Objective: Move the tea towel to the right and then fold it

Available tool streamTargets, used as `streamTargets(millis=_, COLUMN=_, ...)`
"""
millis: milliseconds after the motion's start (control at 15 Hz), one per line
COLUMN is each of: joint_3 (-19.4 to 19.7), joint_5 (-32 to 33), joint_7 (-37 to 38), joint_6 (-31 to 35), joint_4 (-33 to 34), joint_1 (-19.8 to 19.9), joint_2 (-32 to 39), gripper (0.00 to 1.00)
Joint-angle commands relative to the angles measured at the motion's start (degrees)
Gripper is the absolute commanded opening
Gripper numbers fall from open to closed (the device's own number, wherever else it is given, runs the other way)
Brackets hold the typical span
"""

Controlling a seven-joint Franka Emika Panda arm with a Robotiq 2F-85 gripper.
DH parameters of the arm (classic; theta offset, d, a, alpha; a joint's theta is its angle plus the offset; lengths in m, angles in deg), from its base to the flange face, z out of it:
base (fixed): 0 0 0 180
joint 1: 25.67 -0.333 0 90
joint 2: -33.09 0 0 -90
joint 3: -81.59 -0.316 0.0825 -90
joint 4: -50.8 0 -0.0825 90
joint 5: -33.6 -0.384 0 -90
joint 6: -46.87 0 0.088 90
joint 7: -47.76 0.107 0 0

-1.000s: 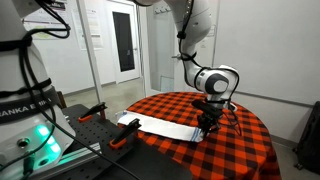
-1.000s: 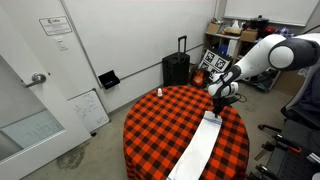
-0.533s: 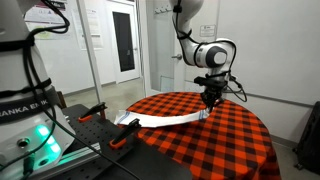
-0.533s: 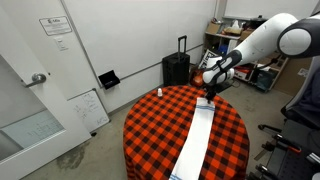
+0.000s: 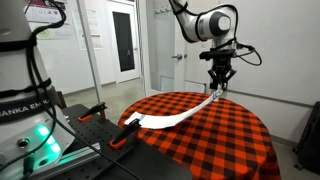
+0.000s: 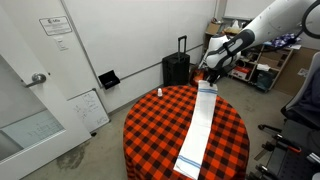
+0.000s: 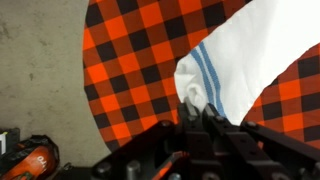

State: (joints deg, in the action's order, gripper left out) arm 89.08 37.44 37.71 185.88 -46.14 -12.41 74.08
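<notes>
The tea towel stretches long across the table (image 6: 199, 122) to the robot's gripper, so the robot should raise the tea towel's held end high and bring it back over the tea towel's loose end (image 6: 189, 162).
The tea towel (image 5: 170, 119) is a long white cloth with blue stripes near its end. My gripper (image 5: 218, 88) is shut on one end of it and holds that end well above the round table with the red-and-black checked tablecloth (image 5: 235, 140). The towel hangs from the jaws in a sagging band down to the table's other edge. In an exterior view the towel (image 6: 200, 125) runs across the table from my gripper (image 6: 209, 78). In the wrist view the striped corner (image 7: 205, 75) is pinched between the fingers (image 7: 196, 112).
A small white object (image 6: 158, 92) stands near the table's far edge. A black suitcase (image 6: 176, 68) and cluttered shelves (image 6: 250, 60) lie behind the table. A metal stand with orange clamps (image 5: 95, 112) sits next to the table. A white robot base (image 5: 25, 100) is close by.
My gripper has risen and moved toward the table's far side with the towel's end in it. The towel went from lying flat to being lifted and stretched across the table.
</notes>
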Motion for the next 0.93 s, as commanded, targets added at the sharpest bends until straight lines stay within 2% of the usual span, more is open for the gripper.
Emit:
streamTargets(millis=0, joint_3=4.16, joint_5=4.71, joint_7=3.61, joint_6=0.88, joint_4=-6.71, joint_1=-2.4, joint_2=-9.22, gripper=0.02)
streamTargets(millis=467, joint_3=9.05, joint_5=14.53, joint_7=9.24, joint_6=0.11, joint_4=-11.2, joint_1=-3.85, joint_2=-23.21, gripper=0.02)
streamTargets(millis=867, joint_3=8.12, joint_5=20.38, joint_7=11.76, joint_6=-0.03, joint_4=-13.12, joint_1=-4.19, joint_2=-27.69, gripper=0.02)
